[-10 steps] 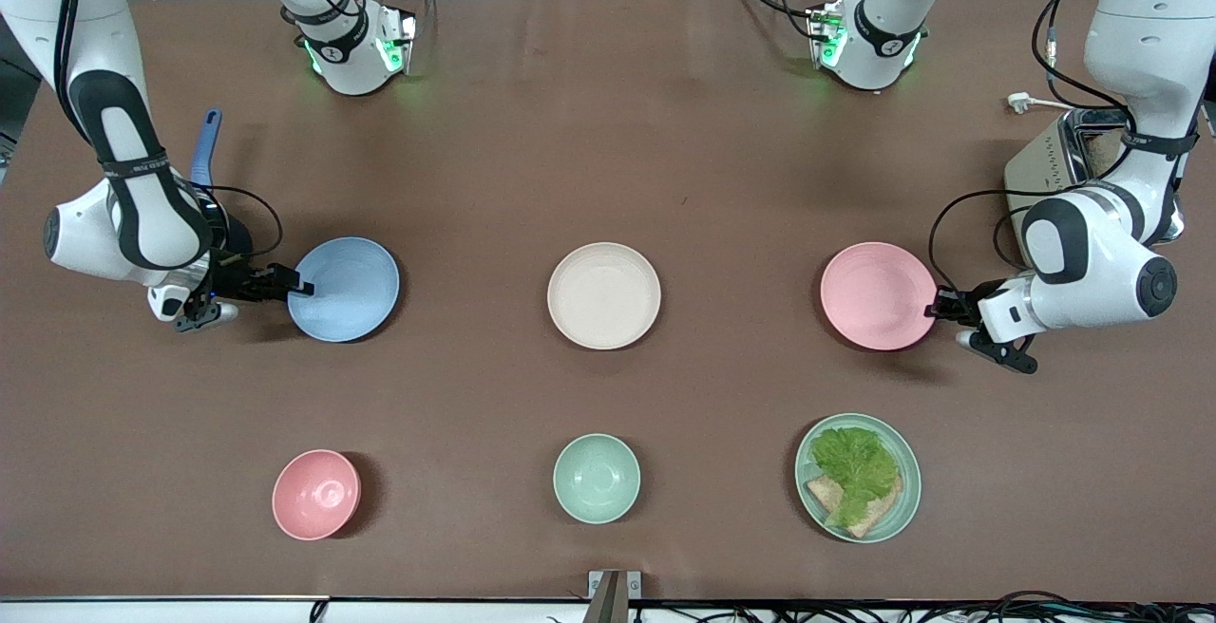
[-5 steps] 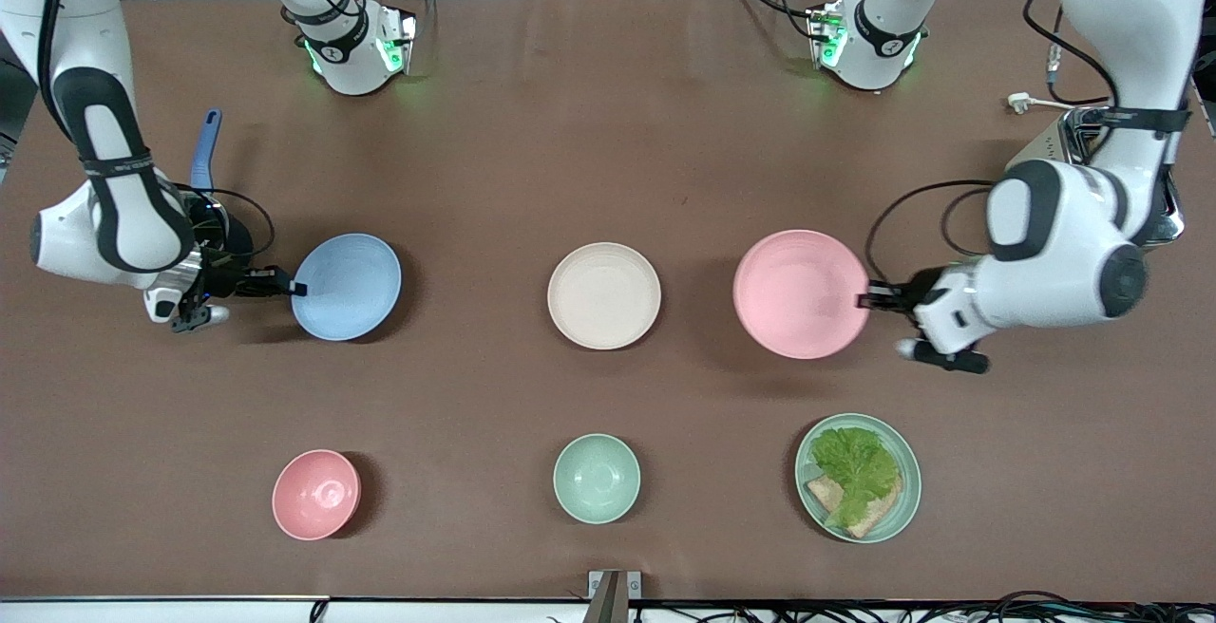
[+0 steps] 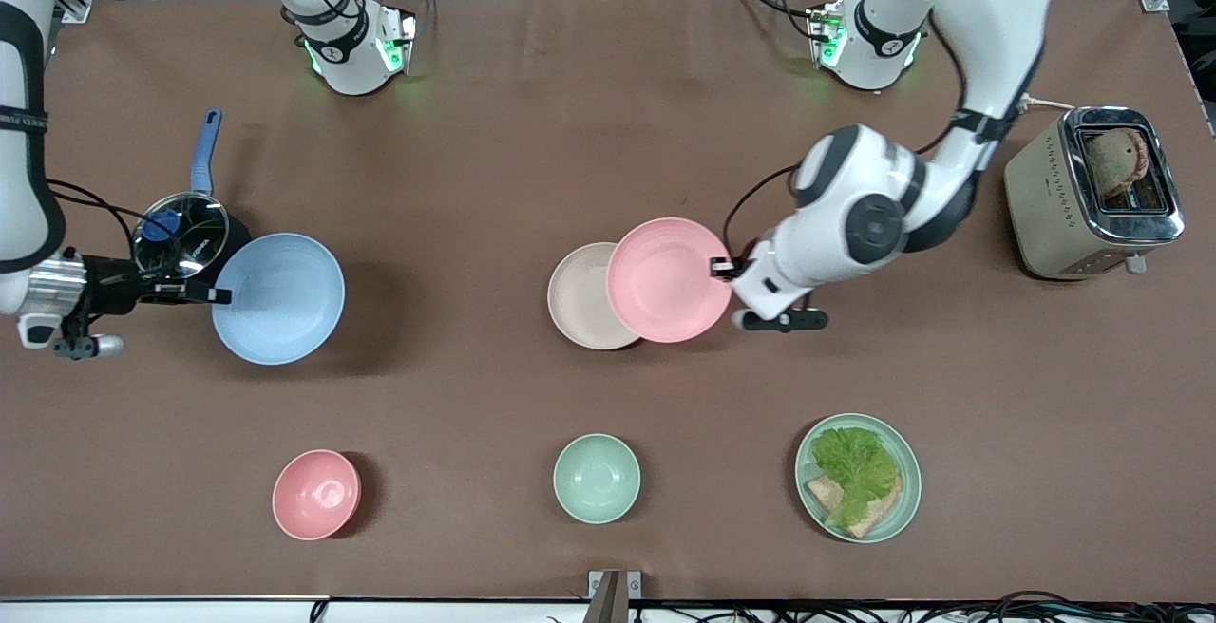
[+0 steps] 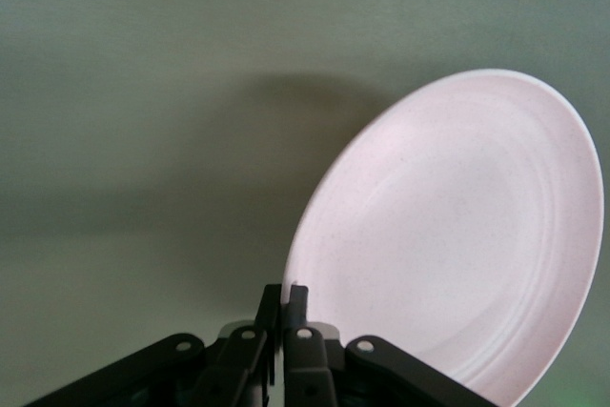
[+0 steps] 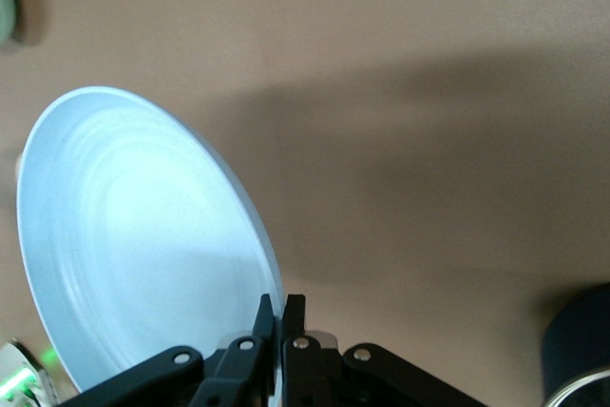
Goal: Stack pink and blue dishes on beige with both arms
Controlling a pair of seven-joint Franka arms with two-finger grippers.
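I can see the pink plate hanging off-center over the beige plate. My left gripper should center the pink plate, let go and back away before my right gripper adds the blue plate.
The pale pink plate hangs in the air, overlapping one side of the cream-beige plate that lies mid-table. My left gripper is shut on the pink plate's rim; in the left wrist view the pink plate fills one side, with the left gripper pinching its edge. The pale blue plate is lifted above the table at the right arm's end, held at its rim by my right gripper. The right wrist view shows the blue plate clamped in the right gripper.
A lidded black pot with a blue handle sits beside the blue plate. A toaster stands at the left arm's end. Nearer the camera are a deep pink bowl, a mint-green bowl and a mint-green plate with lettuce and bread.
The left arm lifted the pink plate and carried it toward the middle, now overlapping the beige plate. The right arm lifted the blue plate and drew it back toward its end of the table.
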